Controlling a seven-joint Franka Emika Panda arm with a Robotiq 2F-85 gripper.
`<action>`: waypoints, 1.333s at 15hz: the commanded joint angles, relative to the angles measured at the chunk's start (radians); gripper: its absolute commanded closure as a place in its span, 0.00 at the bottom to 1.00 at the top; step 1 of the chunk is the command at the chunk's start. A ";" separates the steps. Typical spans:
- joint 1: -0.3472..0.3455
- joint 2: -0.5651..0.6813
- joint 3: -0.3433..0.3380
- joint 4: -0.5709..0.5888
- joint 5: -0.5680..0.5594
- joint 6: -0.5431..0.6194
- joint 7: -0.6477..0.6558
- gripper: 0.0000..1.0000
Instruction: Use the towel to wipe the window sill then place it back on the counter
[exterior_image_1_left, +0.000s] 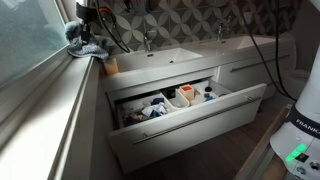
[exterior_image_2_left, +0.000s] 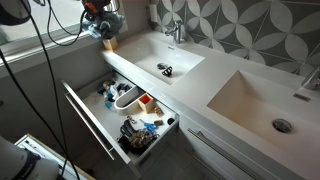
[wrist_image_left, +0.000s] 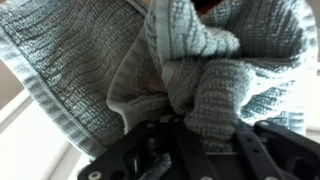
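Note:
The towel is at the window sill's far end (exterior_image_1_left: 90, 49), next to the counter. My gripper should pull the towel back along the sill (exterior_image_1_left: 66, 82) toward its near end.
My gripper (exterior_image_1_left: 88, 38) is shut on the grey-blue knitted towel (exterior_image_1_left: 76, 33) and holds it on the window sill (exterior_image_1_left: 50, 85) near the sill's far end, beside the counter (exterior_image_1_left: 150, 60). It also shows in an exterior view (exterior_image_2_left: 100, 20), where the towel (exterior_image_2_left: 109, 27) hangs bunched under the fingers at the counter's far corner. In the wrist view the towel (wrist_image_left: 190, 70) fills the frame, bunched between the black fingers (wrist_image_left: 200, 130). The sill under the towel is hidden.
A white double-basin vanity (exterior_image_2_left: 180, 70) stands next to the sill. Its drawer (exterior_image_1_left: 180, 105) is pulled open, full of toiletries (exterior_image_2_left: 135, 115). Taps (exterior_image_2_left: 177, 30) stand at the tiled back wall. Black cables (exterior_image_1_left: 110, 25) hang from the arm. The robot base (exterior_image_1_left: 300, 130) is near.

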 joint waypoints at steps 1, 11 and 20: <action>0.030 0.078 -0.046 0.085 -0.039 0.103 0.068 0.93; 0.109 0.156 -0.183 0.159 -0.124 0.169 0.198 0.93; 0.107 0.078 -0.043 0.189 -0.052 -0.231 0.096 0.93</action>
